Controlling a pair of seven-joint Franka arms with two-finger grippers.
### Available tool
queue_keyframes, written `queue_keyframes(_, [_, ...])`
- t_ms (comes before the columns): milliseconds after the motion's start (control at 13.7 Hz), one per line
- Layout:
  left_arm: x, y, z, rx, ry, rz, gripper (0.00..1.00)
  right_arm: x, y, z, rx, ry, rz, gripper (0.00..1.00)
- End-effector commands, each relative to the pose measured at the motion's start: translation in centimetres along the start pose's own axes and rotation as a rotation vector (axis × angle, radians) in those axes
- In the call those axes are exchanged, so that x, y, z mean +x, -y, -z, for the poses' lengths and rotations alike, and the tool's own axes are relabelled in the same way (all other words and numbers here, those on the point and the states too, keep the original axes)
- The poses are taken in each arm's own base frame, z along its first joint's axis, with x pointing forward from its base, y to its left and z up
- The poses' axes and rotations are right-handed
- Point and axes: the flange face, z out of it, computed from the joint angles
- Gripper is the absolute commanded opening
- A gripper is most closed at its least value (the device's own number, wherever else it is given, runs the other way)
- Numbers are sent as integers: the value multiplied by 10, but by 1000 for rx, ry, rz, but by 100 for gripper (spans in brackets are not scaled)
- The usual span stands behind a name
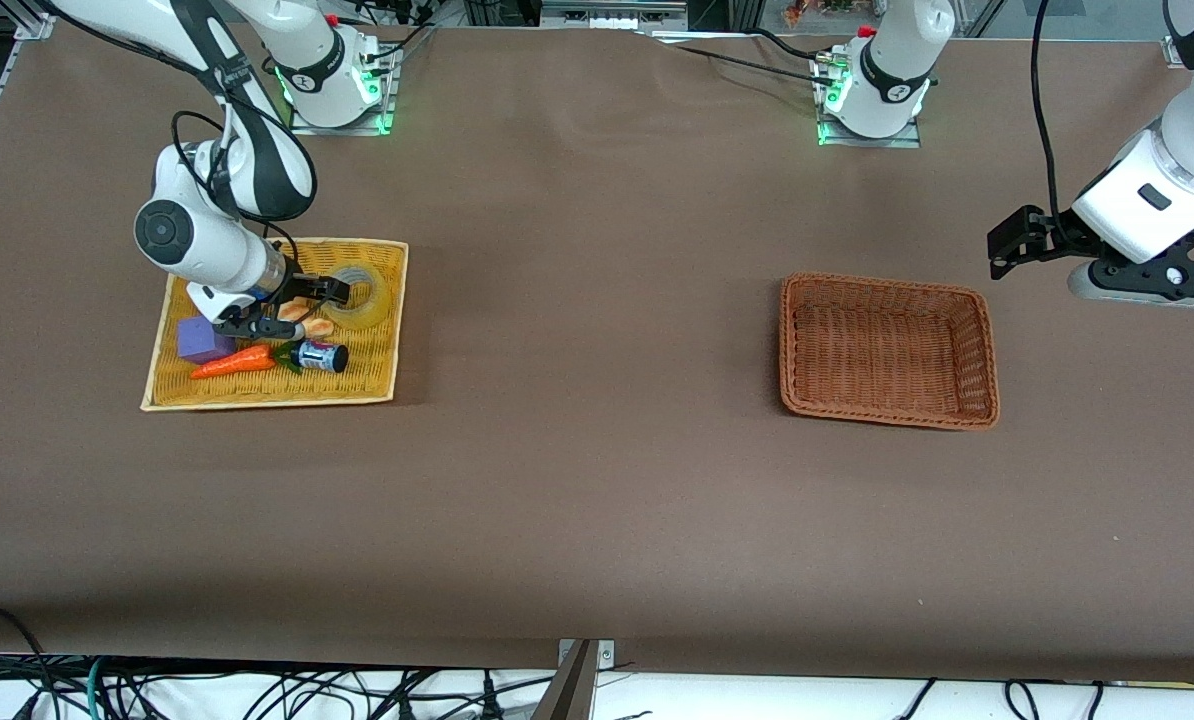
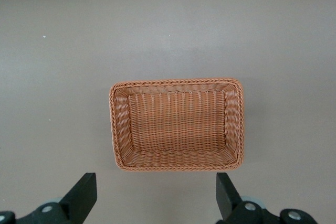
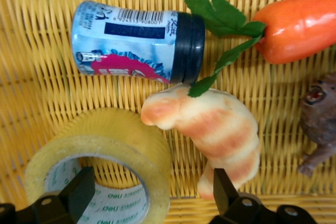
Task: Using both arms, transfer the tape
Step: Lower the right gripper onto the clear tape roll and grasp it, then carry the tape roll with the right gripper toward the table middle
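The tape (image 1: 377, 307) will rise by itself when the robot lifts it, since a piece of woven tray (image 3: 184, 158) is visible between it and the croissant toy.
The tape (image 1: 365, 296), a yellowish translucent roll, lies flat in the yellow woven tray (image 1: 382, 375) at the right arm's end of the table. My right gripper (image 1: 309, 306) is down in the tray and open. In the right wrist view the tape (image 3: 100, 156) has one finger (image 3: 79, 192) inside its hole, and the other finger (image 3: 223, 190) stands outside the roll against the croissant toy (image 3: 220, 129). The right gripper (image 3: 151, 195) holds nothing. My left gripper (image 1: 1002, 252) hangs open and empty over bare table beside the brown basket (image 1: 987, 360), its fingers wide apart around nothing (image 2: 156, 198).
In the tray with the tape lie a toy carrot (image 1: 232, 363), a purple block (image 1: 200, 338), a small blue can (image 1: 322, 356) and a brown toy animal (image 3: 320, 119). The brown wicker basket (image 2: 178, 83) holds nothing.
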Motion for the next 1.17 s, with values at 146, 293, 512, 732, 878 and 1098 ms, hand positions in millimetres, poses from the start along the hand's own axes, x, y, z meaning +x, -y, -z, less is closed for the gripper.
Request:
queue_keyframes(146, [2, 1, 6, -29, -9, -10, 100, -5, 6, -12, 4, 5, 4, 84])
queue_keyframes(293, [2, 2, 6, -28, -9, -10, 100, -6, 5, -10, 3, 8, -22, 50])
queue_keyframes(512, [2, 2, 6, -28, -9, -10, 100, -12, 24, -7, 0, 26, -26, 0])
queue_keyframes(732, [2, 1, 6, -28, -9, -12, 100, -13, 28, -4, -1, 21, -32, 0])
queue_keyframes(878, [2, 1, 6, -28, -9, -12, 100, -13, 28, 15, -6, 10, -29, 0])
queue_keyframes(1098, [2, 2, 6, -28, -9, -10, 100, -18, 36, 57, -19, -10, -13, 0])
